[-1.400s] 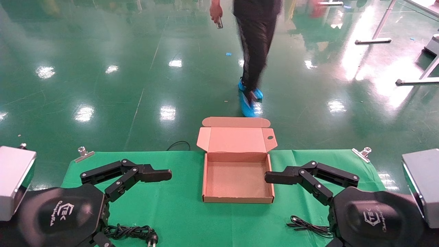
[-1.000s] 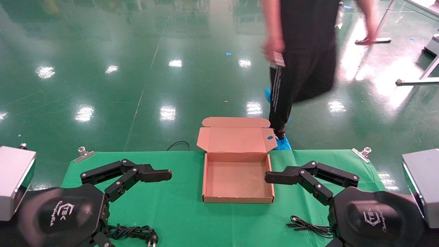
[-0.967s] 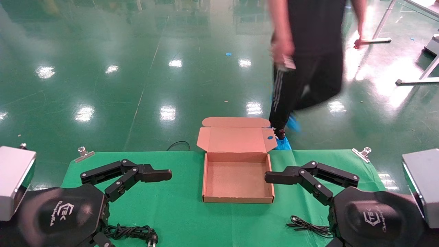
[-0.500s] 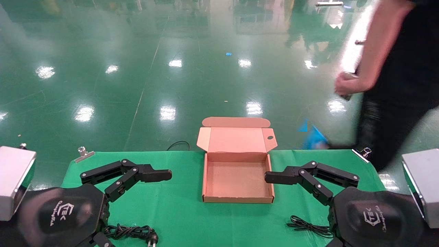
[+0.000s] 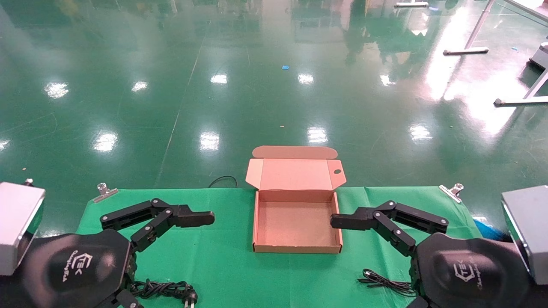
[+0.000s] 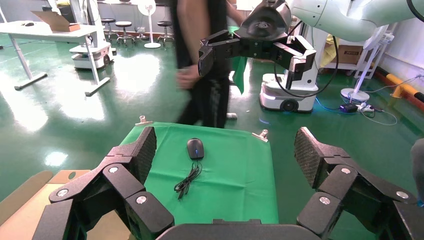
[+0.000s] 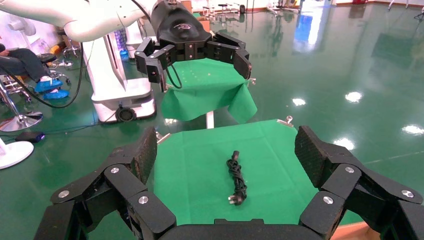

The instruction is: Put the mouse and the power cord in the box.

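I expect the mouse's thin cable point(image 5: 393, 285) to stay together and bring the mouse along when I lift the cable, because the cable lies gathered in a narrow bundle point(image 5: 376, 279).
The open brown box point(image 5: 295, 247) sits mid-table, its lid point(image 5: 295, 173) folded back and its inside bare. The black coiled power cord point(image 5: 165, 290) point(image 7: 236, 180) lies near the front edge on the left, partly under my left gripper point(image 6: 226, 150), which hovers open and holds nothing. The black mouse point(image 6: 195, 148) lies on the right of the cloth with its thin cable point(image 6: 186, 180) point(image 5: 383, 282) trailing; in the head view the mouse itself is hidden under my right arm. Above it, my right gripper point(image 7: 227, 150) is open and empty.
Green cloth point(image 5: 222, 256) covers the table, held by metal clips point(image 5: 105, 191) point(image 5: 454, 190) at the far corners. Grey housings point(image 5: 17, 222) point(image 5: 524, 226) flank both sides. A person in black point(image 6: 200, 65) stands just beyond the table's right end.
The person behind the box walked to the right and out of the head view. Both arms, the box, cord and cable stayed put.
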